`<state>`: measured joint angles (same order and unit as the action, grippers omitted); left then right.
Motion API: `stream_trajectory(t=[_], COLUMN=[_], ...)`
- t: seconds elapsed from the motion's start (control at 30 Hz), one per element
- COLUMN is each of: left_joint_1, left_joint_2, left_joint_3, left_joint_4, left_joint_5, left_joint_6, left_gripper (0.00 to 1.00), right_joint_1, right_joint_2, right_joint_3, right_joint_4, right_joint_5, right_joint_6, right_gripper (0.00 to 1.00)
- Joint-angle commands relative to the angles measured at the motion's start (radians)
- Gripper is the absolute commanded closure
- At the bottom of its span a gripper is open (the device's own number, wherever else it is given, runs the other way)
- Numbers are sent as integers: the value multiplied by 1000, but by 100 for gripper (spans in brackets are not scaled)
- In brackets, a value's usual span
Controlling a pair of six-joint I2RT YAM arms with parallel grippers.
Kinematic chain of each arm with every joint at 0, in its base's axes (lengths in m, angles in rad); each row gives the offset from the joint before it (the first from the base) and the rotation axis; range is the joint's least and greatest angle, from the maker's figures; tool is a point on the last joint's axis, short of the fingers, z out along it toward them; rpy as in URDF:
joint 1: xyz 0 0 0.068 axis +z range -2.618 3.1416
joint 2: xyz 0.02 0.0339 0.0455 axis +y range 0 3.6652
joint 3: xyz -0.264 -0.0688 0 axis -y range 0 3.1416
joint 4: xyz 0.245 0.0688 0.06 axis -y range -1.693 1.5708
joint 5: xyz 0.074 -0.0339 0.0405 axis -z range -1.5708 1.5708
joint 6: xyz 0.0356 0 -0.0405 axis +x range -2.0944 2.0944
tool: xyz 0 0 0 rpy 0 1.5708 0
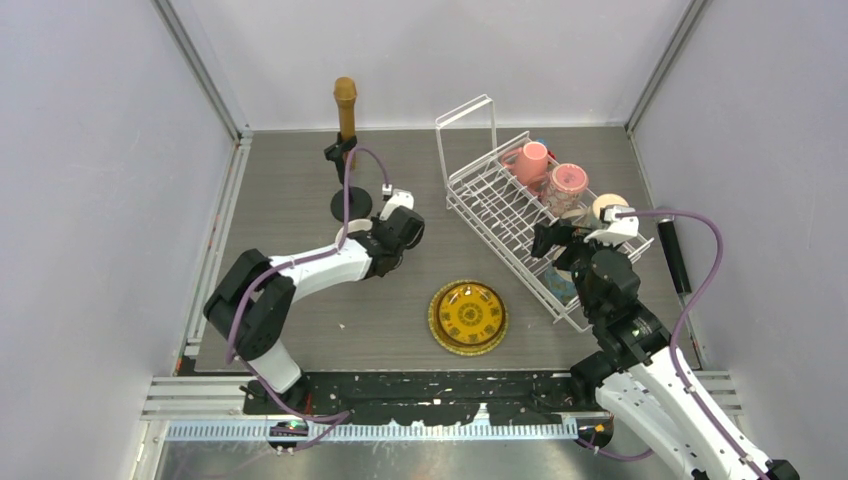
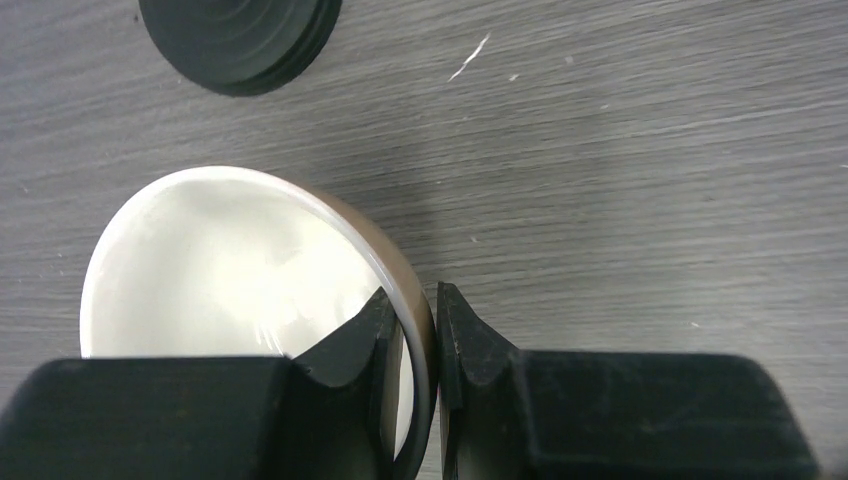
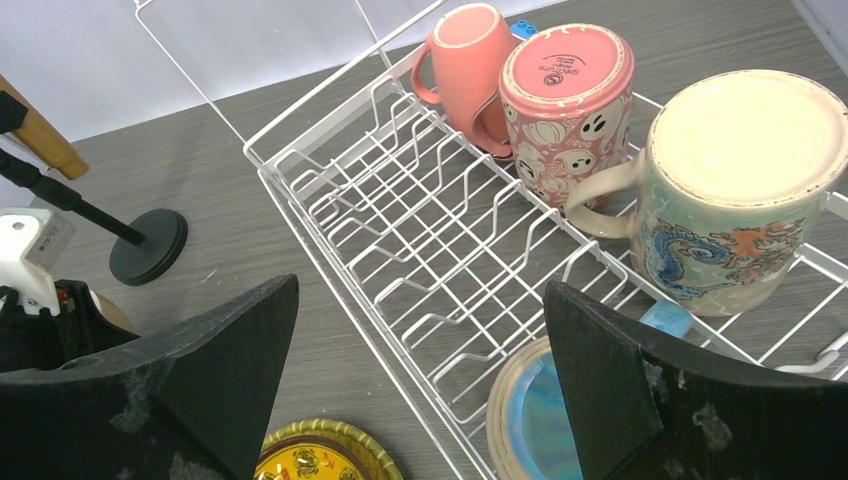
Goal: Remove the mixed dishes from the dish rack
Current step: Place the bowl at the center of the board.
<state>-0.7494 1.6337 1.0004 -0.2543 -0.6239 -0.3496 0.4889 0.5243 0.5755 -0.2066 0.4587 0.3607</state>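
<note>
I keep lowering the bowl with my left gripper until the bowl's base rests, and then let go, because the bowl's white inside (image 2: 225,270) faces up over open table (image 1: 324,233) by the microphone stand.
My left gripper (image 2: 430,340) is shut on the rim of a bowl (image 2: 230,270), brown outside and white inside, low over the table near the microphone stand's base (image 2: 240,40). In the top view the left gripper (image 1: 400,225) covers the bowl. The white wire dish rack (image 3: 400,200) holds three upturned mugs: pink (image 3: 465,60), pink patterned (image 3: 565,100) and cream with a dragon (image 3: 740,180). A beige dish with a blue inside (image 3: 530,420) lies at its near end. My right gripper (image 3: 420,300) hangs open above that end. A yellow patterned plate (image 1: 468,317) lies flat on the table.
The brown microphone on its black stand (image 1: 345,120) rises at the back left of the rack (image 1: 500,215). A black cylinder (image 1: 675,255) lies by the right wall. Grey walls close in the table on three sides.
</note>
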Motion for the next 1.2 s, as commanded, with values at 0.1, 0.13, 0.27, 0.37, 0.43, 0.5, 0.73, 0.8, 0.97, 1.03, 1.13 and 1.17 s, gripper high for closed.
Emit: stream_trajectory(t=[0.1, 0.13, 0.27, 0.37, 0.43, 0.5, 0.73, 0.8, 0.97, 1.03, 1.13, 1.17], left_joint_1=[80, 83, 84, 85, 86, 87, 86, 87, 85, 87, 86, 86], left_joint_2=[15, 18, 26, 33, 41, 48, 53, 48, 26, 8, -31, -49], left_joint_3=[-31, -34, -43, -47, -43, -43, -51, -55, -67, -71, -77, -79], left_joint_4=[121, 121, 121, 119, 113, 110, 108, 110, 117, 128, 154, 165], left_joint_5=[-4, 1, 4, 12, 14, 18, 44, 45, 68, 92, 139, 156], left_joint_6=[-95, -95, -99, -99, -105, -111, -117, -118, -117, -116, -84, -74], left_gripper=[100, 100, 96, 89, 88, 84, 69, 60, 27, 13, 1, 0], right_joint_1=[0, 0, 0, 0, 0, 1, 0, 0, 0, 0, 0, 0], right_joint_2=[22, 25, 53, 67, 80, 101, 123, 123, 145, 165, 209, 219], right_joint_3=[26, 28, 40, 54, 68, 87, 122, 128, 174, 203, 261, 287], right_joint_4=[50, 49, 44, 31, 12, -31, -94, -107, -187, -236, -358, -380], right_joint_5=[18, 19, 38, 44, 49, 70, 127, 146, 192, 207, 243, 247], right_joint_6=[-1, -4, 18, 35, 40, 44, 72, 78, 82, 88, 107, 109], right_gripper=[0, 0, 0, 0, 0, 0, 0, 0, 0, 0, 0, 0])
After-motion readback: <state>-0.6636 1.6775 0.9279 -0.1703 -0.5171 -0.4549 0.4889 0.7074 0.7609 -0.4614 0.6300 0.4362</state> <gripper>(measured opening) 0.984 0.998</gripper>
